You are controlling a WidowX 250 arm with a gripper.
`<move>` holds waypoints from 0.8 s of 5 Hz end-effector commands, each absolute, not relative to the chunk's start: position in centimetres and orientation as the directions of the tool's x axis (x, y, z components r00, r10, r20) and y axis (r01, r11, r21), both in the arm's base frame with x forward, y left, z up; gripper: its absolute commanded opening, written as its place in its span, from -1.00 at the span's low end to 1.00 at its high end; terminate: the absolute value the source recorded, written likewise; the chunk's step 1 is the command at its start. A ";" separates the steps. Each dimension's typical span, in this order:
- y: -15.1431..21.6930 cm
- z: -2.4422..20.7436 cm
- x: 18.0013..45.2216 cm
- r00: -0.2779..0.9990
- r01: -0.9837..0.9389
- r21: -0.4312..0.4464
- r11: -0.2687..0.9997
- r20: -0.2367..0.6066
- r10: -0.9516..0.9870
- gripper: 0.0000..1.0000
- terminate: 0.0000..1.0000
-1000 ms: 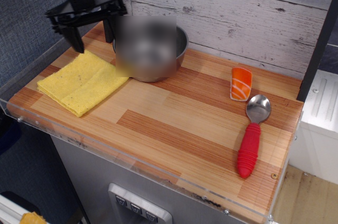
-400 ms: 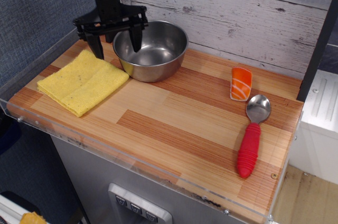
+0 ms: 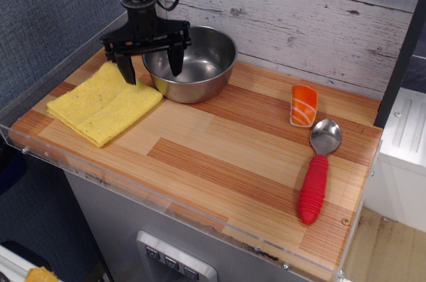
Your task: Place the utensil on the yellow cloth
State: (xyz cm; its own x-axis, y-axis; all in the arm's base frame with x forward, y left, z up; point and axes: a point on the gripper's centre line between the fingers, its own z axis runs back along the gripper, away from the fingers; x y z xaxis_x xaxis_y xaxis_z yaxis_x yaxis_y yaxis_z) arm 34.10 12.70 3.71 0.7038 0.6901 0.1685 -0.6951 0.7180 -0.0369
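The cloth's edge [image 3: 152, 90] lies beside the bowl's base, so the yellow cloth [image 3: 103, 106] should stay flat in place when I lift the bowl by its rim.
The utensil, a round shiny steel bowl [image 3: 200, 69], stands on the wooden counter at the back left. The yellow cloth [image 3: 103, 104] lies flat to its left, its edge close to the bowl. My black gripper [image 3: 153, 66] is open and straddles the bowl's left rim: one finger [image 3: 176, 59] hangs inside the bowl, the other [image 3: 128, 68] is outside, over the cloth's far corner. It holds nothing.
A red-handled metal spoon [image 3: 316, 172] and an orange-and-white sushi piece [image 3: 304, 104] lie at the right. A whitewashed plank wall [image 3: 299, 9] stands right behind the bowl. A clear acrylic rim [image 3: 100, 175] edges the counter's front and right.
My gripper has moved right and down, from above the cloth's far corner to astride the bowl's left rim. The bowl and cloth have stayed in place.
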 end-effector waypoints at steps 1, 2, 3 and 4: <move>12.4 4.7 34.2 0.746 -0.659 0.000 0.752 0.132 0.653 -1.00 -1.00; 12.1 4.8 33.9 0.754 -0.652 0.019 0.758 0.123 0.645 -1.00 -1.00; 11.8 5.1 33.8 0.759 -0.647 0.008 0.762 0.105 0.643 -1.00 -1.00; 11.8 5.5 33.7 0.768 -0.634 0.003 0.773 0.119 0.629 -1.00 -1.00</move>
State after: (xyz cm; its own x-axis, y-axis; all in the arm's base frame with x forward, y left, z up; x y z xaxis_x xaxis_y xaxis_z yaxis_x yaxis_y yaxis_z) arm 33.30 11.65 3.48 0.7631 0.6433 0.0620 -0.6454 0.7636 0.0209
